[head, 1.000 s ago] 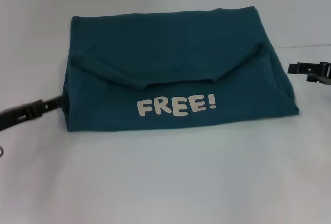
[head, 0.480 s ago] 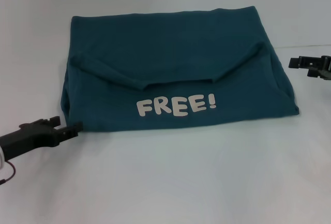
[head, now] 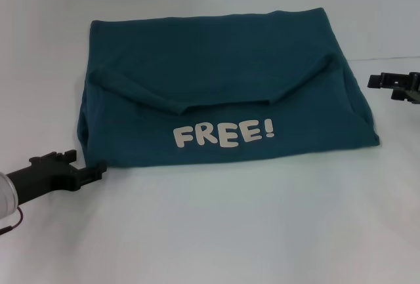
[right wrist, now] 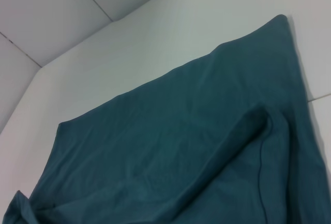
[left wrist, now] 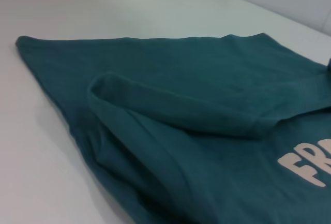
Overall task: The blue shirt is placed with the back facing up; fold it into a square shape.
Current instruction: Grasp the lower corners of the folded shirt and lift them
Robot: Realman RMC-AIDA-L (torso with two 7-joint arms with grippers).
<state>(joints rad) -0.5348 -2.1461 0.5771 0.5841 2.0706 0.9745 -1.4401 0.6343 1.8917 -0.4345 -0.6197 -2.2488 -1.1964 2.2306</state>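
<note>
My grippers will slide the whole blue shirt [head: 226,90] along with its flap still folded when they pull the flap's near corners, because the shirt's far edge [head: 207,17] lies loose.
The blue shirt [head: 216,81] lies folded into a rough rectangle on the white table, with a white "FREE!" print [head: 223,133] facing up on its near part. Both sleeves are folded in, forming a flap across its middle. My left gripper [head: 88,161] sits on the table just off the shirt's near-left corner, its fingers apart and holding nothing. My right gripper [head: 380,87] hovers off the shirt's right edge, open and clear of the cloth. The left wrist view shows the shirt [left wrist: 196,131] close up with the folded sleeve. The right wrist view shows the shirt's [right wrist: 181,151] far corner.
The white table [head: 216,225] stretches around the shirt on all sides. A seam line in the table [head: 387,59] runs behind the right gripper. A thin cable [head: 10,225] hangs by the left arm at the left edge.
My left gripper has moved from the shirt's left edge toward me, to its near-left corner. The right gripper has risen slightly. The shirt has not moved.
</note>
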